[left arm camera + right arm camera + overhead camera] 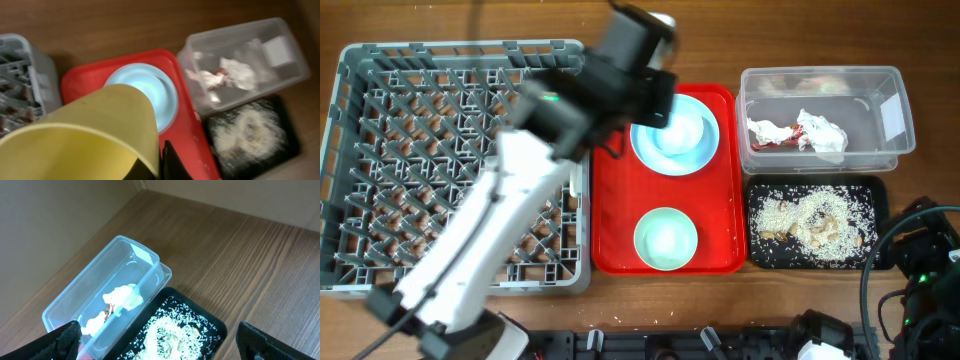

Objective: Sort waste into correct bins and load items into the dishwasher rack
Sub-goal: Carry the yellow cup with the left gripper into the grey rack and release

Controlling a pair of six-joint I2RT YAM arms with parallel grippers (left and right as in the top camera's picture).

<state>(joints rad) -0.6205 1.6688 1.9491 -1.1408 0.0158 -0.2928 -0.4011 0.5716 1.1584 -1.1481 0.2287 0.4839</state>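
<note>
My left gripper should keep carrying the yellow cup (95,127) to the grey dishwasher rack's far rows (458,112), which are free for it, until it sits among the rack's pegs.
My left gripper (150,167) is shut on the small yellow cup (85,135) and holds it above the far end of the red serving tray (720,250). In the overhead view the gripper (650,95) hides the cup. The light blue plate (675,135) and the pale green bowl (666,238) sit on the red tray. The grey dishwasher rack (360,70) is at the left. The clear tub (895,95) holds the white napkin with red bits (800,132). The black tray (875,190) holds the beige grain scraps (812,218). My right gripper (160,340) is open and empty to the right of the black tray (210,325). Some cutlery is in view at the right edge of the rack.
My left arm (470,250) lies diagonally over the rack. The right arm's base and cables (920,280) are at the front right corner, beside the black tray. The tub and black tray stand one behind the other right of the red tray, the tub at the back.
</note>
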